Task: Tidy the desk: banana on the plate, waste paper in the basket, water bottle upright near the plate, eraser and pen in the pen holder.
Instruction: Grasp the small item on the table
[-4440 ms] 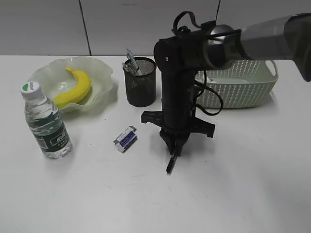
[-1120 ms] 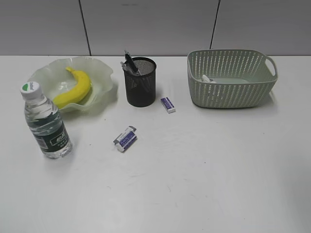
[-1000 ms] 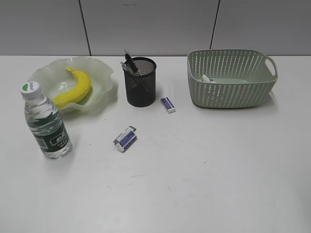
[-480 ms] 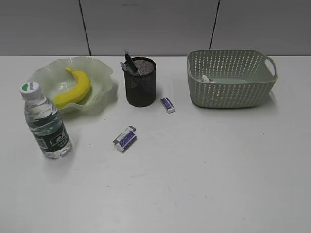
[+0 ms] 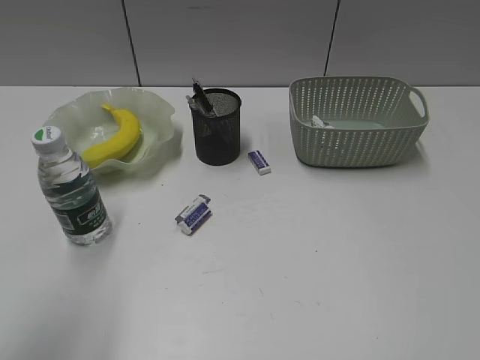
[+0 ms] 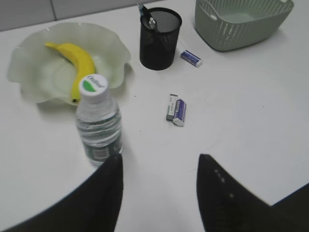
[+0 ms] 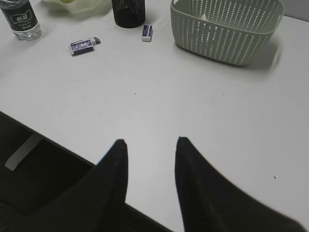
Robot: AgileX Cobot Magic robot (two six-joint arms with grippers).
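The nearer purple-and-white eraser's narrow sides (image 6: pixel 179 112) face the robot's open fingers, so the left gripper should keep going down toward the eraser (image 5: pixel 197 217) until the fingers are on either side of it.
The banana (image 5: pixel 120 135) lies on the pale-green plate (image 5: pixel 157 112). The water bottle (image 5: pixel 71 191) stands upright in front of the plate. The black mesh pen holder (image 5: pixel 217 127) holds pens (image 5: pixel 199 94). A small white-and-purple eraser (image 5: pixel 259 162) lies on the desk (image 5: pixel 337 262) just right of the holder. A second purple-and-white eraser (image 5: pixel 194 214) lies further forward. The waste paper (image 5: pixel 318 121) is inside the basket (image 5: pixel 356 146). Neither gripper shows in the exterior view. The left gripper (image 6: pixel 159 157) and the right gripper (image 7: pixel 150 141) are open, empty and high above the desk.
The left wrist view shows the bottle (image 6: pixel 99 125), plate (image 6: pixel 29 82), holder (image 6: pixel 159 41) and both erasers (image 6: pixel 191 58) (image 6: pixel 176 107) ahead. The right wrist view shows the basket (image 7: pixel 227 38) ahead and the desk's dark near edge (image 7: pixel 48 154) below.
The right arm that stood over the desk 4.4 s ago has withdrawn out of the exterior view, uncovering the small eraser beside the holder. Nothing on the desk has moved in the last second, but the left gripper is moving.
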